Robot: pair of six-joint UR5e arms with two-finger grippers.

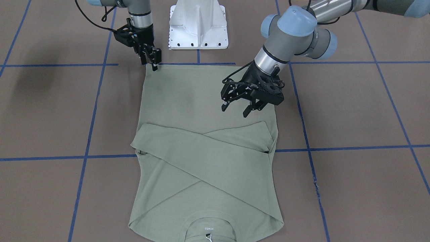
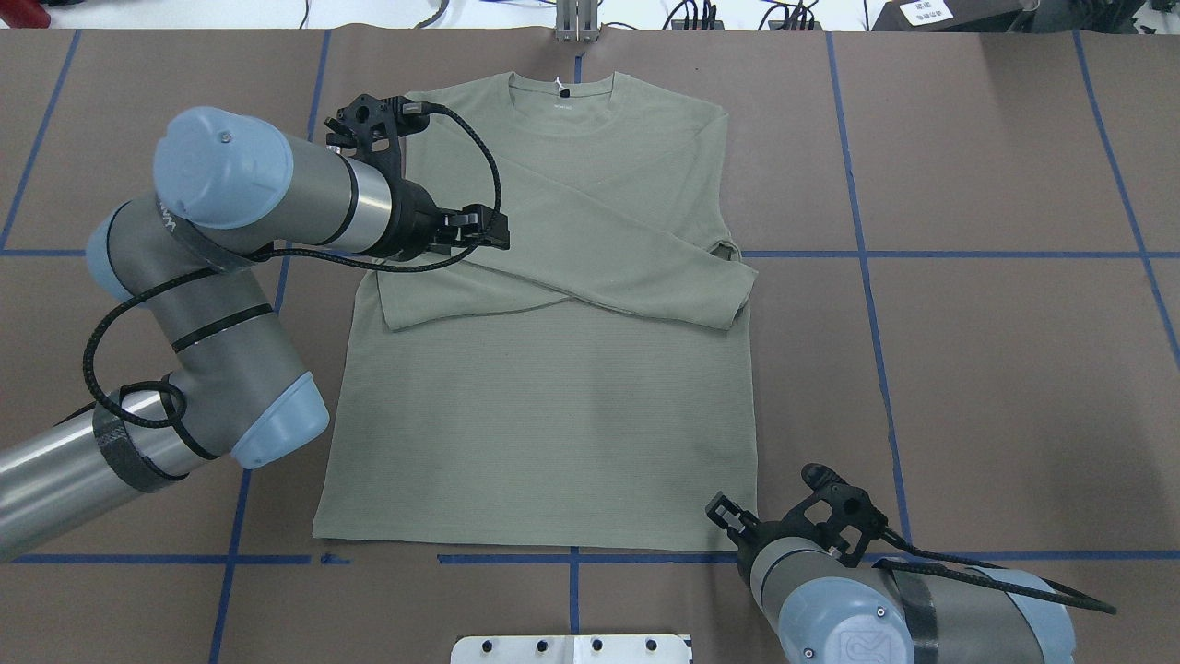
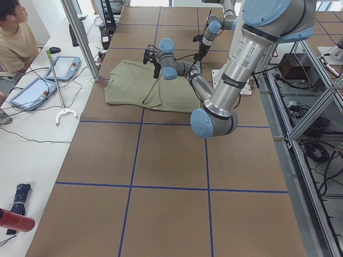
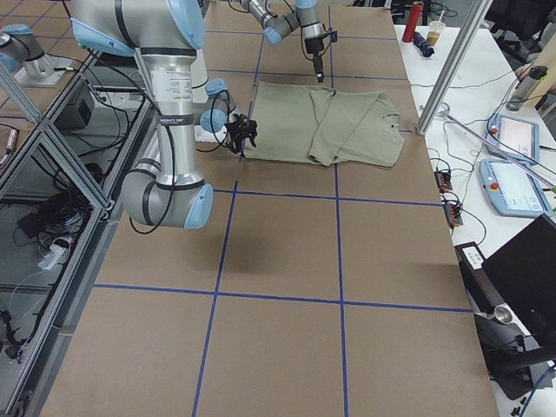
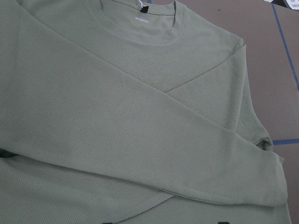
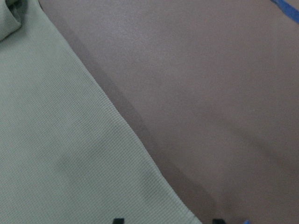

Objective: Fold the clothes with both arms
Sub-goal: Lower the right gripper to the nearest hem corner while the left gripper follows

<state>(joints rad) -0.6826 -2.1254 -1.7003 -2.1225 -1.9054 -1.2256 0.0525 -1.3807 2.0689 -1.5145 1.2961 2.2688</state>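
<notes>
The shirt should fold flat over the crossed sleeves and leave the collar showing, as its body lies smooth, when the robot carries the hem toward the collar.
The pale sage-green shirt lies flat on the brown table, with both sleeves crossed over the chest and its collar on the far side from me. My left gripper is open and empty, hovering a little above the shirt's body close to the folded sleeves; it also shows in the overhead view. My right gripper is open, down at the hem corner on my right. In the right wrist view the shirt's edge runs down between the spread fingertips.
The white pedestal base stands just behind the hem. Blue tape lines grid the brown table. A metal post and tablets stand past the collar side, where an operator sits.
</notes>
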